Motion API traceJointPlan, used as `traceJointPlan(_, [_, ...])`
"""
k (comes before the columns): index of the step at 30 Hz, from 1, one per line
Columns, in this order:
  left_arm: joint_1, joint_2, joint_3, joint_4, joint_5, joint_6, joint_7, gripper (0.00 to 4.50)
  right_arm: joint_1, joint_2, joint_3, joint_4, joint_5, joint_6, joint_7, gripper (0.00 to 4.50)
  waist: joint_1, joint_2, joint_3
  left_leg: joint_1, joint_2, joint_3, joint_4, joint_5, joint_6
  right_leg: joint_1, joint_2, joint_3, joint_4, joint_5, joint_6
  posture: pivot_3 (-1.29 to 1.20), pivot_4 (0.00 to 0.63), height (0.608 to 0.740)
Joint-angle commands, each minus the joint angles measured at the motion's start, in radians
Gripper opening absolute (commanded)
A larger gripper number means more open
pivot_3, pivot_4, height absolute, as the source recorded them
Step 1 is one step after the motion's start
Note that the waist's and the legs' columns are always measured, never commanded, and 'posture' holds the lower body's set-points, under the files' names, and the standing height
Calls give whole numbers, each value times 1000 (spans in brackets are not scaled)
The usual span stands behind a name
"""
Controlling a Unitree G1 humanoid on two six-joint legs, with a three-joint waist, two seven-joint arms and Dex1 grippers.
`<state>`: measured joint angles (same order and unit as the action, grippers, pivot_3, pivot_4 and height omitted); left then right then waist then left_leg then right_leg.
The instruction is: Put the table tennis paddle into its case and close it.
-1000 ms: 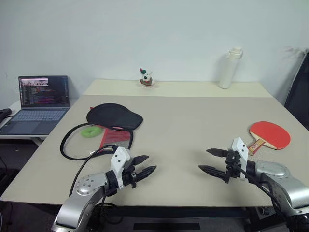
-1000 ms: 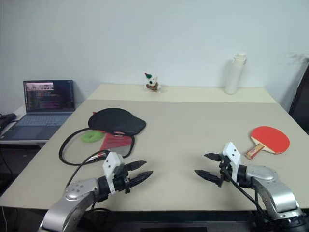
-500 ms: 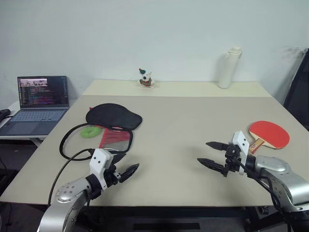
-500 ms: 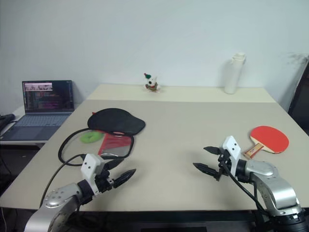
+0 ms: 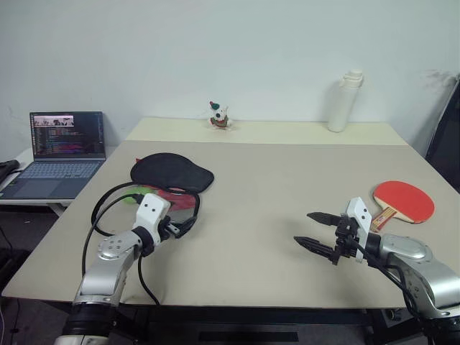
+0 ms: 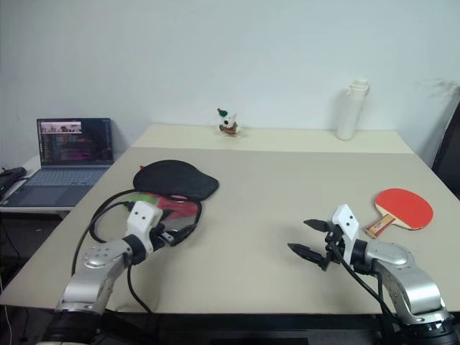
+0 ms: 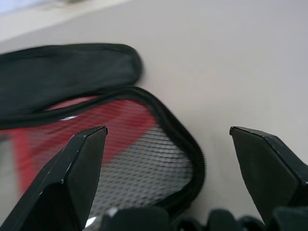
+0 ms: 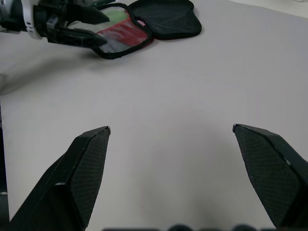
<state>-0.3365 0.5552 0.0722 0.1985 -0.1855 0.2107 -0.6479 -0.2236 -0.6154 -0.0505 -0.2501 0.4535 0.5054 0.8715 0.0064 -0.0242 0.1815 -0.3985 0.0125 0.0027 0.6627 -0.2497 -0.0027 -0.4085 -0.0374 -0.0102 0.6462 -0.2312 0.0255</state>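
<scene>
The case (image 5: 174, 185) is far away from my right gripper, so my left gripper should pull the mesh rim (image 5: 198, 206) toward the paddle before my right gripper takes the black half.
The table tennis paddle (image 5: 402, 199), red face up with a light wooden handle, lies flat near the table's right edge. Its case (image 5: 171, 172) lies open at the left: the black half is farther back, and the red half with black mesh (image 7: 139, 163) is nearer me. My left gripper (image 5: 185, 224) is open at the near rim of the mesh half, one finger on each side of the black edging (image 7: 192, 154), with nothing gripped. My right gripper (image 5: 302, 228) hangs open over bare table, left of the paddle and apart from it.
A small green object (image 8: 115, 17) lies inside the case's red half. A black cable (image 5: 108, 208) loops near the case. A laptop (image 5: 65, 144) sits on a side table at left. A small figurine (image 5: 218, 115) and white bottle (image 5: 345, 100) stand at the back.
My left arm has swung forward and to the left up to the case, and its gripper has opened wide. The right arm has stayed still.
</scene>
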Motion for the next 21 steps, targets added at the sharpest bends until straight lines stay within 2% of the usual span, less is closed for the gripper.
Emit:
traceJointPlan(1, [-27,14,-7,37,15,-19,-25,4446,-10,4,-24,-29,12,-27,-10,4500,-3,0,0,0,0,0,0,0,0,0,0,0,0,0,0,0,150,740])
traceJointPlan(9, [-31,27,-8,81,32,12,-36,4446,7,5,-29,-44,14,-27,-26,4500,-6,0,0,0,0,0,0,0,0,0,0,0,0,0,0,0,150,740])
traceJointPlan(10, [-28,27,-11,83,32,16,-42,4292,8,5,-30,-45,14,-27,-29,4500,-6,0,0,0,0,0,0,0,0,0,0,0,0,0,0,0,150,740])
traceJointPlan(14, [-29,21,-15,104,39,6,-42,3268,13,4,-34,-48,15,-25,-33,4500,-6,0,0,0,0,0,0,0,0,0,0,0,1,0,1,0,150,740])
traceJointPlan(21, [-60,16,-5,182,43,-27,-29,817,17,-2,-42,-59,19,-19,-42,4500,-7,0,0,1,0,0,0,0,0,0,0,0,1,0,1,0,150,740])
